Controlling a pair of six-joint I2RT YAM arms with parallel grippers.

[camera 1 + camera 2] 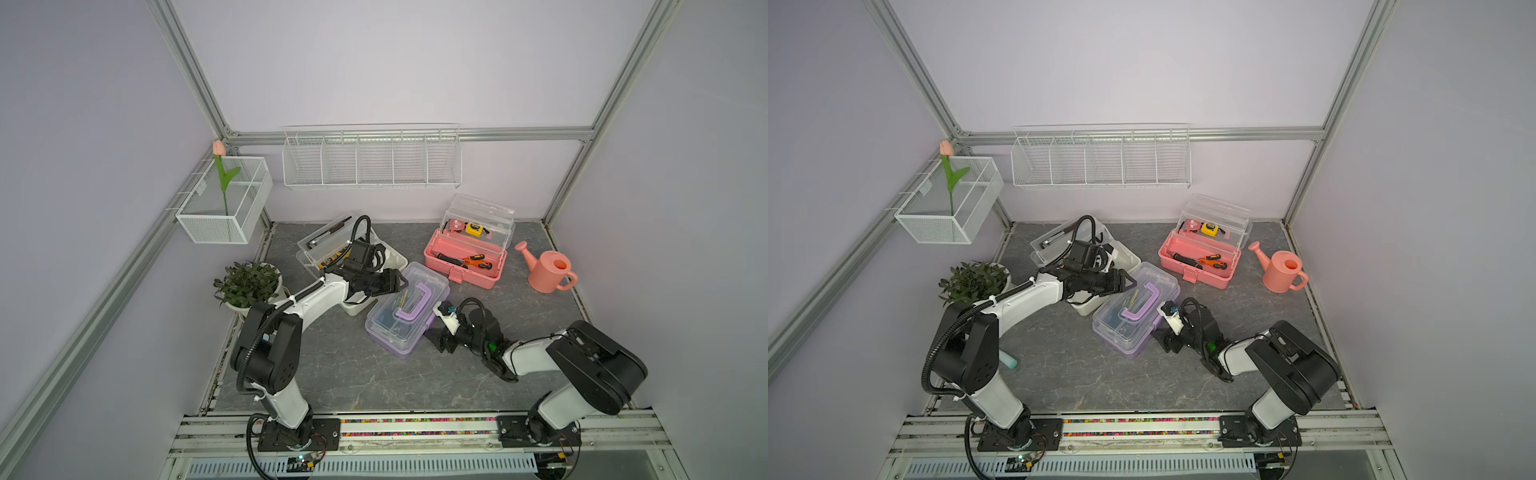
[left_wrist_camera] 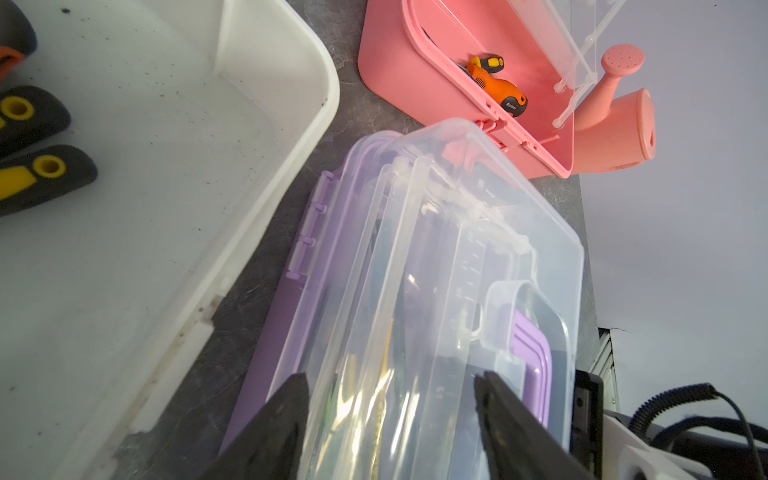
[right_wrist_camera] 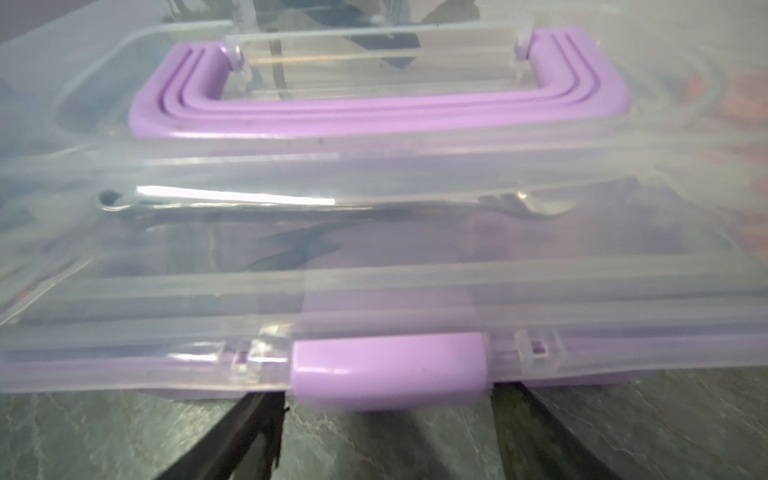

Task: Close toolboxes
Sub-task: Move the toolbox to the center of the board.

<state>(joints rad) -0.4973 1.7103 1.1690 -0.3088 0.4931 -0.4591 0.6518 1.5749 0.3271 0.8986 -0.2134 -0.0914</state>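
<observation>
The closed purple toolbox sits too close to the white toolbox's front edge [image 2: 220, 300], so the robot's grippers should slide the purple box [image 1: 393, 321] clear to the right gripper's side before they close the others.
The purple toolbox [image 1: 407, 309] [image 1: 1136, 309] lies mid-table with its clear lid [image 2: 436, 270] down and its purple handle [image 3: 374, 112] folded flat. My left gripper [image 1: 401, 282] [image 2: 390, 380] hovers open over the lid's far left end, holding nothing. At the box's front side my right gripper [image 1: 436, 338] [image 3: 390, 395] is open and low over the table, its fingers either side of the purple latch [image 3: 388, 370]. The white toolbox [image 1: 395, 259] [image 2: 166, 166] stands open behind my left arm. At the back right the pink toolbox [image 1: 465, 266] [image 2: 436, 83] is open too, lid raised.
A pink watering can [image 1: 548, 272] stands right of the pink box. A potted plant [image 1: 247, 284] sits by the left wall. White wire baskets hang on the back wall [image 1: 370, 162] and the left rail [image 1: 224, 199]. Screwdrivers lie in the pink and white boxes.
</observation>
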